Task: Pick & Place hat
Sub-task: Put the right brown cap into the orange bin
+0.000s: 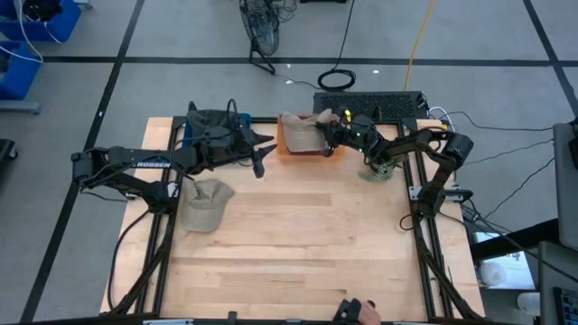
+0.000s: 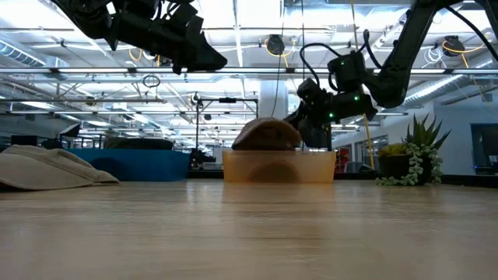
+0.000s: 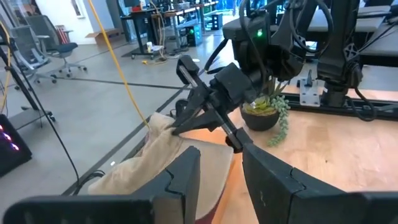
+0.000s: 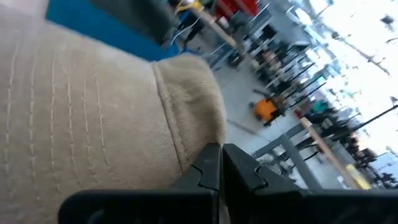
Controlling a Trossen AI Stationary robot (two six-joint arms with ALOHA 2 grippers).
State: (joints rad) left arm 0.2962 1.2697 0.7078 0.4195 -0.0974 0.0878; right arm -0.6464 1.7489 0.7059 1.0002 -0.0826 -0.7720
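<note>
The robot's right gripper is pinching the hat's raised edge (image 3: pixel 166 127) above the bin's rim, so it should open, move back and come down to the hat's lower part (image 3: pixel 213 167).
One tan hat (image 1: pixel 305 135) lies in an orange-brown bin (image 1: pixel 285 152) at the table's far middle, and my right gripper (image 1: pixel 332 129) is shut on it from the bin's right side. In the low view the hat (image 2: pixel 268 134) bulges above the bin's rim (image 2: pixel 278 166). A second tan hat (image 1: pixel 206 203) rests flat on the table at the left. My left gripper (image 1: pixel 260 155) hovers open just left of the bin, above the table, with nothing between its fingers (image 3: pixel 186 177). My right gripper pinches the hat's edge (image 4: pixel 193 134) between its two shut fingers (image 4: pixel 210 167). The fingers come nearly level from the table's right. In the left wrist view the cloth rises to a peak (image 3: pixel 160 124) at the fingertips, while the hat's lower part (image 3: pixel 134 174) lies in the bin.
A blue bin (image 1: pixel 206 126) with dark contents stands at the far left, behind my left arm. A small potted plant (image 1: pixel 379 168) sits right of the orange-brown bin, under my right arm. A dark keyboard-like unit (image 1: pixel 370 101) lies beyond the far edge. Bare wood stretches across the near half.
</note>
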